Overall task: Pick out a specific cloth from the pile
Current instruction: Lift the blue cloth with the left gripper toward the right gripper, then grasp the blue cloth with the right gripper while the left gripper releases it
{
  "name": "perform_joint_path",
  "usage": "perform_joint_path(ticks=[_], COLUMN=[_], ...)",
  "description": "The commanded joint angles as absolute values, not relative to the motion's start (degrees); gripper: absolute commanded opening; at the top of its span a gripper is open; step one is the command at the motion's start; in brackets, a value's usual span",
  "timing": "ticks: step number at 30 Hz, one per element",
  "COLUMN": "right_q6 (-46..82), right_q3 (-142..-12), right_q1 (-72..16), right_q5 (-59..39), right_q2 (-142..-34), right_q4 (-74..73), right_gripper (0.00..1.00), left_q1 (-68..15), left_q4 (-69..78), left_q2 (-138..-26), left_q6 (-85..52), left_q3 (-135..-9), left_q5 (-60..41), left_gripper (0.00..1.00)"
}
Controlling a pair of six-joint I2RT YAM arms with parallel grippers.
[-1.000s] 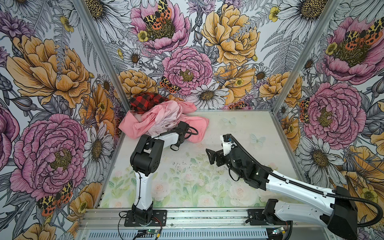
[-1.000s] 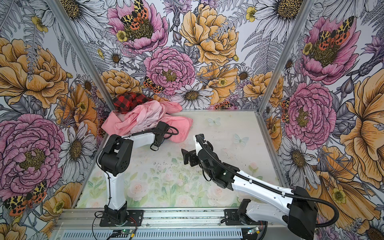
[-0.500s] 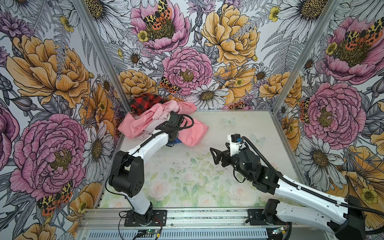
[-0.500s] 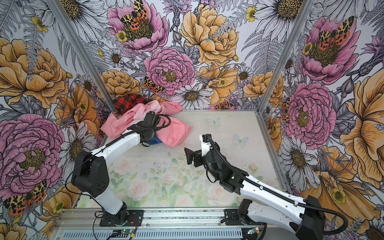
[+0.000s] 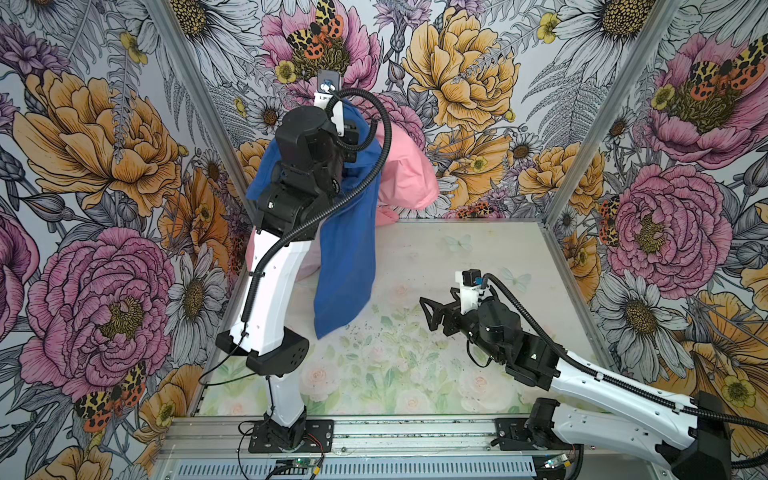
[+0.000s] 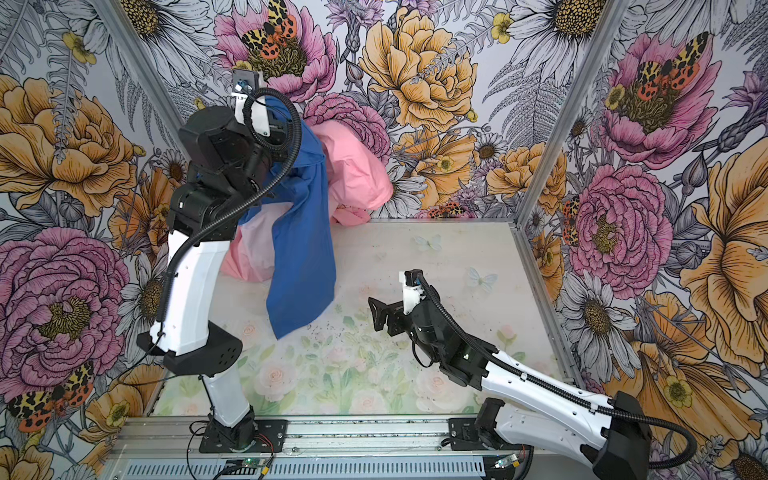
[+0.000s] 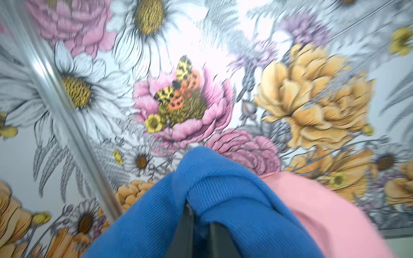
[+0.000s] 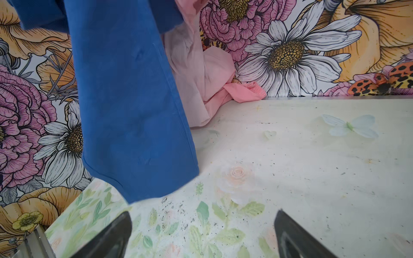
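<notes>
The salmon-pink garment [image 5: 408,174] is hanging up against the raised royal-blue cloth. Next, my left gripper moves the cloth away and down to the clear table [image 5: 529,286] by my right gripper.
The royal-blue cloth [image 5: 345,257] [image 6: 303,249] hangs from high up down to just above the table, in both top views. My left gripper [image 7: 199,223] is shut on its top fold [image 7: 223,189], raised near the back wall. A salmon-pink garment [image 5: 405,166] [image 7: 312,212] hangs up beside the blue cloth. The rest of the pile [image 6: 249,249] [image 8: 201,84], pale and salmon pink, lies at the back left behind the cloth. My right gripper [image 5: 428,313] [image 8: 203,212] is open and empty, low over the table, right of the cloth's hem [image 8: 145,178].
Floral walls enclose the table [image 5: 457,374] on three sides, with metal corner posts [image 5: 195,104] [image 5: 582,145]. The left arm's white link [image 5: 270,282] stands upright in front of the pile. A metal rail [image 5: 395,432] runs along the front edge.
The left arm has swung up from table level to high near the back wall, drawing the blue cloth out of the pile; a pink garment rose with it. The right gripper shifted slightly right.
</notes>
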State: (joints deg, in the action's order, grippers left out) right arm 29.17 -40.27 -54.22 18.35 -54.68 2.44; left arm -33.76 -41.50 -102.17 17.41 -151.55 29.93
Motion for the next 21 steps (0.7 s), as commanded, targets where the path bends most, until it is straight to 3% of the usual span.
perform_joint_path(ticks=[1, 5, 11, 15, 21], right_q6=[30.15, 31.2, 37.47, 41.93, 44.34], right_q3=[-40.53, -40.95, -37.59, -35.08, -35.54], right_q1=[-54.89, -55.8, -56.14, -56.12, -55.98], right_q5=[17.94, 22.15, 33.39, 38.38, 44.1], right_q2=[-53.7, -51.53, -35.97, -20.7, -5.28], right_q4=[2.46, 6.32, 19.19, 29.53, 42.09], right_gripper=[1.0, 0.99, 0.98, 0.96, 0.96], left_q1=[-41.52, -48.52, -49.66, -49.26, -47.86], left_q4=[-19.23, -5.65, -19.09, -20.32, -20.74], left_q2=[-91.55, -84.46, -99.58, -108.35, -120.28], left_q6=[22.7, 21.3, 14.47, 10.96, 1.05], left_q3=[-140.36, -126.49, -146.03, -147.33, -145.25], left_q5=[18.69, 6.15, -0.9, -3.99, -22.14], left_gripper=[0.0, 0.0, 0.0, 0.0, 0.0])
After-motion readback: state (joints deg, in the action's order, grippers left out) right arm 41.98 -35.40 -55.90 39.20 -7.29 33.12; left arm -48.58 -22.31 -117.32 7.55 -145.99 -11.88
